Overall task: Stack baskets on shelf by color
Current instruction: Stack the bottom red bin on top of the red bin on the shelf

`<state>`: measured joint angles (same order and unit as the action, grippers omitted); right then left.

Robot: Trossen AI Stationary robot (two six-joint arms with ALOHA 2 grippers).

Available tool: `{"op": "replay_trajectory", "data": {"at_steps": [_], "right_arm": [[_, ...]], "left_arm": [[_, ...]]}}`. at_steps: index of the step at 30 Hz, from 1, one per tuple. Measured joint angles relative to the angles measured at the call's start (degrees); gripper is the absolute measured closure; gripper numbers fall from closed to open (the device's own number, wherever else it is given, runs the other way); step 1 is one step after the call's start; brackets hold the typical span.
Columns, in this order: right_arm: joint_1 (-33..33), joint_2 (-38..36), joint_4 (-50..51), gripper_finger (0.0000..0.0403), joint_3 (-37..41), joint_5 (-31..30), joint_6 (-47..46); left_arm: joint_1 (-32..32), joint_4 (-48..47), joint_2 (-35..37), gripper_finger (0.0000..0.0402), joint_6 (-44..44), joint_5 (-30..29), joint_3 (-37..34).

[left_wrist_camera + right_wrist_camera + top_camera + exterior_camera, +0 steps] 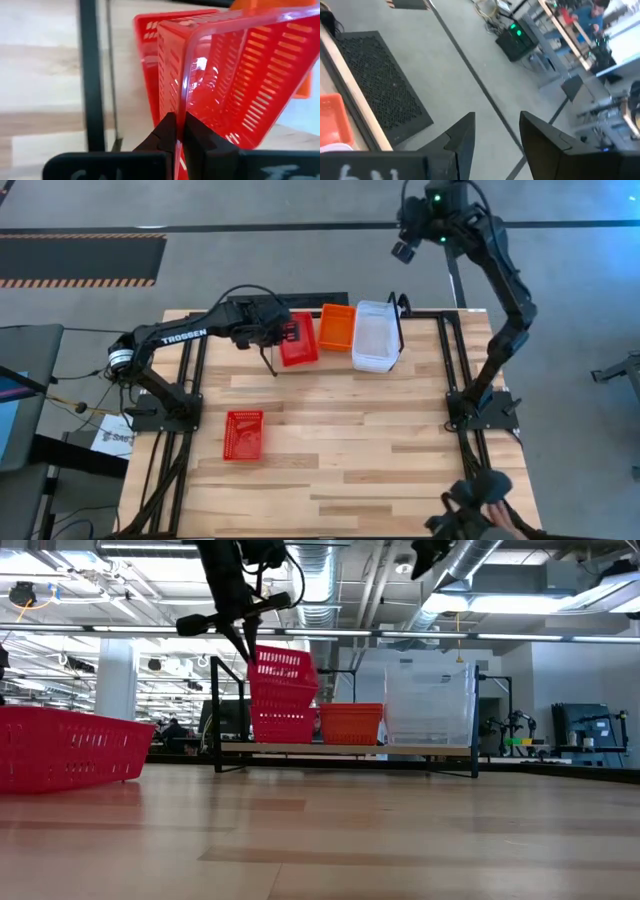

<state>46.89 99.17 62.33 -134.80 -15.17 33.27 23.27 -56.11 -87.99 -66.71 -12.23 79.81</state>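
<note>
The held red basket [285, 678] tilts over the lower red basket with its gripped end high, so I should open my left gripper and get that end [259, 664] down inside.
My left gripper [179, 134] is at the shelf's [345, 749] left end, shut on a red basket [283, 675] that is tilted above another red basket [283, 725] standing on the shelf. An orange basket [337, 326] and a clear basket [376, 335] stand on the shelf to its right. A further red basket [244, 433] sits bottom-down on the table near the left arm's base. My right gripper [497, 131] is open, raised high beyond the table's far edge, touching nothing. My left gripper pinches the red basket's rim [183, 100] along one long side, one finger [166, 131] outside the wall and one [199, 136] inside. It comes from the table's left side. The basket is tilted, its held end up; whether its low end touches the basket below, I cannot tell.
The shelf's black rod [90, 75] stands close beside the held basket, and its looped end [400, 310] rises by the clear basket. Bare wooden table [380, 450] spreads across the near and right parts. The black arm frame [450, 370] runs along both sides.
</note>
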Motion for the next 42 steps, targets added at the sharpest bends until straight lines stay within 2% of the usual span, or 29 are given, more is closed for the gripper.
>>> {"op": "replay_trajectory", "data": {"at_steps": [5, 13, 20, 27, 35, 42], "right_arm": [[2.15, 0.26, 2.37, 0.0227, 0.07, 0.31, -0.32], [3.38, 2.04, 2.98, 0.0232, 0.17, 3.93, -0.36], [3.52, 2.93, 3.37, 0.0230, 0.17, 4.96, -0.31], [3.50, 3.20, 3.38, 0.0234, 0.17, 4.93, -0.30], [3.48, 3.20, 3.75, 0.0231, 0.17, 4.93, -0.34], [3.48, 3.20, 3.89, 0.0234, 0.17, 4.91, -0.36]], "left_arm": [[0.04, -2.86, 0.00, 0.0401, -3.05, 1.32, 0.00], [0.45, -2.96, 0.00, 0.0401, -3.33, 2.52, 0.00], [0.96, -2.74, 0.00, 0.0398, 0.84, 2.45, 0.00], [0.97, 0.62, 0.00, 0.0349, 6.32, 0.92, 0.00], [1.85, 1.20, 0.00, 0.0281, 7.65, 1.02, 0.02], [2.49, 2.06, 0.00, 0.0263, 9.74, 2.45, 0.02]]}}
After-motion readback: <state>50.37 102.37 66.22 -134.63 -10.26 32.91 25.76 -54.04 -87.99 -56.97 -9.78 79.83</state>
